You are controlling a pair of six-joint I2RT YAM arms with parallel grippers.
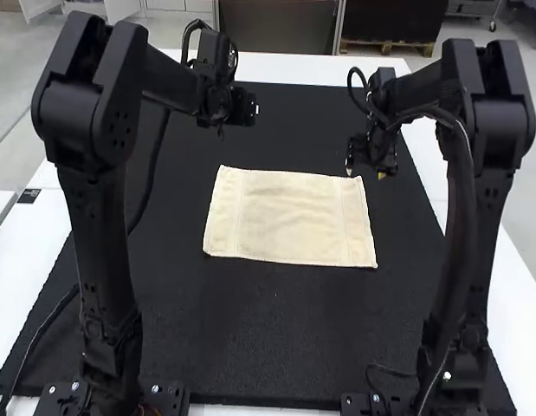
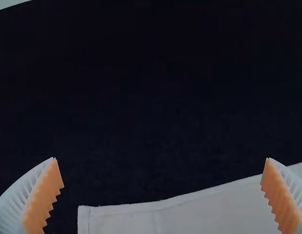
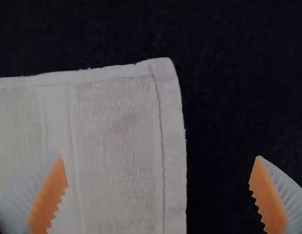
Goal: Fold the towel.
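Soft ripples [image 1: 289,197] run across the limp towel, so its far edge [image 1: 289,172] will lift and fold over when I carry the towel's corners, and the towel's near edge will stay in place.
A cream towel [image 1: 289,217] lies flat and spread as a rectangle, with a woven band near each short side. Beyond its far left corner is my left gripper [image 1: 250,111]; my right gripper [image 1: 365,173] is over its far right corner. In the left wrist view, the left gripper [image 2: 161,158] has its fingers wide apart, with a corner and edge of the towel [image 2: 199,214] below. In the right wrist view, the right gripper [image 3: 158,156] is likewise spread wide, one finger over the towel [image 3: 116,146] and the other over the dark mat. Neither holds cloth.
A black mat [image 1: 259,329] extends around the towel on all sides. White table surface [image 1: 337,68] borders it at the far edge and along the sides. A dark cable [image 1: 151,173] runs across the mat at the left.
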